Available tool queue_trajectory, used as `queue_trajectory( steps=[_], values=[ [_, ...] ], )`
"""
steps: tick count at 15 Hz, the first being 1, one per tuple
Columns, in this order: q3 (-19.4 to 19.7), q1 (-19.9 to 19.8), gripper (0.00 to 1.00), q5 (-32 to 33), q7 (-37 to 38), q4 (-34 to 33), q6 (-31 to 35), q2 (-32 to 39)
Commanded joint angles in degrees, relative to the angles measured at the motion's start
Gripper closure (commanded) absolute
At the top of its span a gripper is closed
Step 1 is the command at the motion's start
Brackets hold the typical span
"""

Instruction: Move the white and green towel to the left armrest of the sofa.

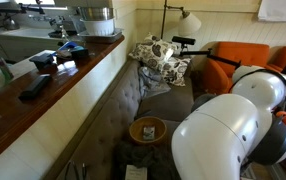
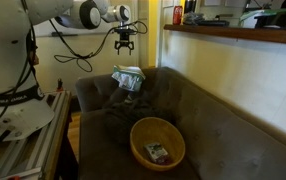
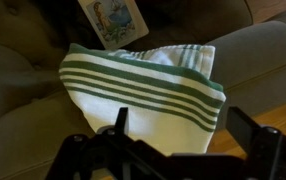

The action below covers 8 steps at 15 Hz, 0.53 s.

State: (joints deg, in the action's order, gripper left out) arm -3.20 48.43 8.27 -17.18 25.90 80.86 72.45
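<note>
The towel's flat white part [image 3: 155, 128] is under my open gripper, and the towel's green-striped corner is off toward one finger. I should move over the green-striped corner [image 3: 215, 98] before I close my gripper.
The white towel with green stripes [image 3: 143, 85] lies folded on the sofa's armrest [image 3: 258, 50]. It also shows in an exterior view [image 2: 128, 76] at the far end of the sofa. My gripper [image 3: 183, 135] hangs above the towel, open and empty. In an exterior view the gripper [image 2: 124, 44] is a short way above the towel and not touching it.
A wooden bowl [image 2: 156, 141] with a small item in it sits on the sofa seat. A book [image 3: 113, 18] lies beyond the towel. A counter [image 1: 43, 85] runs behind the sofa back. An orange chair [image 1: 238, 58] and a lamp [image 1: 189, 20] stand past the armrest.
</note>
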Motion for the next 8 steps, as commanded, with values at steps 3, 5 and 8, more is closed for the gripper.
queue_trajectory(
  steps=[3,5,8],
  values=[
    [-2.1,-1.5,0.0,-1.4,-1.9,-0.2,11.4,2.8],
    [-3.4,-2.5,0.0,-2.1,-6.0,-0.2,17.5,4.4],
    [-5.1,-4.0,0.0,-3.6,-7.1,0.7,19.4,5.2]
  ],
)
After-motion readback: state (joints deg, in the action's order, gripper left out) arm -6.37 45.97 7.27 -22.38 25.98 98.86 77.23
